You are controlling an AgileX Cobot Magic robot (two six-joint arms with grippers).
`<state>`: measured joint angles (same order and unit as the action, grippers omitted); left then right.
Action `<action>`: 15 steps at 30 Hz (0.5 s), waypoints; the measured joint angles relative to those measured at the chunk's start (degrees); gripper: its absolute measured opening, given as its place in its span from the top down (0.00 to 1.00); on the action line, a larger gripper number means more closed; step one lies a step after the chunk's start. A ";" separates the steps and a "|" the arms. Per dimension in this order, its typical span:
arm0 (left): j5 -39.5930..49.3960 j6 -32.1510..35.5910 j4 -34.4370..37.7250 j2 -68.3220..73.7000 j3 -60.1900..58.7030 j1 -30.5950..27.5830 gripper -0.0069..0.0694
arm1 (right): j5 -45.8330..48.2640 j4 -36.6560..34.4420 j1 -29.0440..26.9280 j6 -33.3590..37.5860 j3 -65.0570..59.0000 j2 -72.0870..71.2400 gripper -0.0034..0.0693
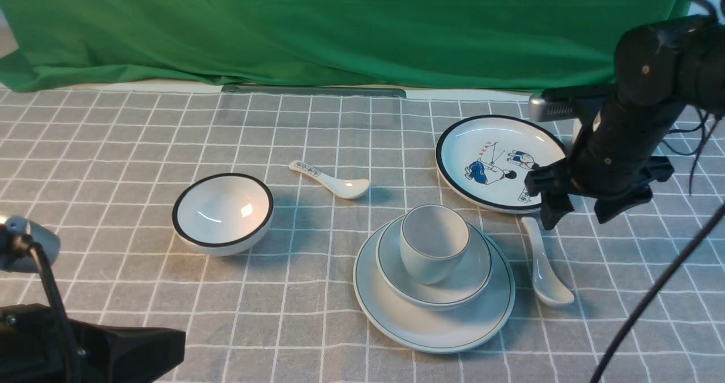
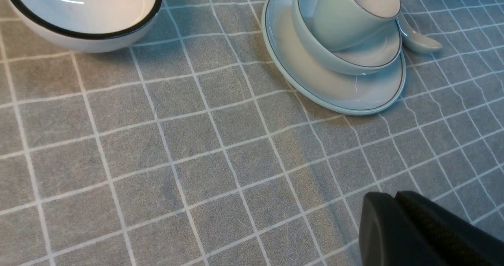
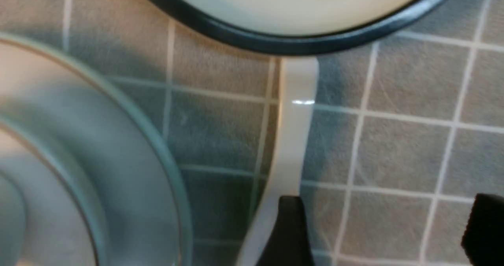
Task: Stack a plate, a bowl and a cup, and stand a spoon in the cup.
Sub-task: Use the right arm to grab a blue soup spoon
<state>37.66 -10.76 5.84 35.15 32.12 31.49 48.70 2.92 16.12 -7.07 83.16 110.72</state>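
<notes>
The cup's opening is wide and the plain spoon is long, so I expect the spoon to lean on the cup's rim, handle out, when I lower it.
The pale plate lies front right of centre. The bowl sits on it and the cup stands tilted inside the bowl. The plain white spoon lies flat on the cloth just right of the plate, handle pointing away. My right gripper hangs open low over the handle end. In the right wrist view one fingertip overlaps the spoon handle, and only bare cloth shows between the fingers of the right gripper. My left gripper is shut and empty, raised at the near left, away from the stack.
A black-rimmed white bowl sits left of centre. A spoon with printed marks lies behind it, toward the middle. A black-rimmed plate with cartoon figures lies just beyond the plain spoon's handle. Green cloth hangs along the far edge.
</notes>
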 joint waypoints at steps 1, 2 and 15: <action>0.00 0.00 0.00 0.00 0.00 0.00 0.90 | -0.26 -0.04 0.00 0.00 0.26 0.59 0.16; 0.00 0.00 -0.08 0.00 0.00 0.00 0.90 | -0.32 -0.14 0.00 0.00 0.51 1.33 0.16; 0.38 -0.06 -0.64 0.00 0.00 0.00 0.90 | -3.70 -4.49 0.00 0.99 1.12 7.29 0.16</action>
<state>38.03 -10.82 5.20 35.15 32.12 31.49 45.00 -1.57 16.12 -6.08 84.28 118.01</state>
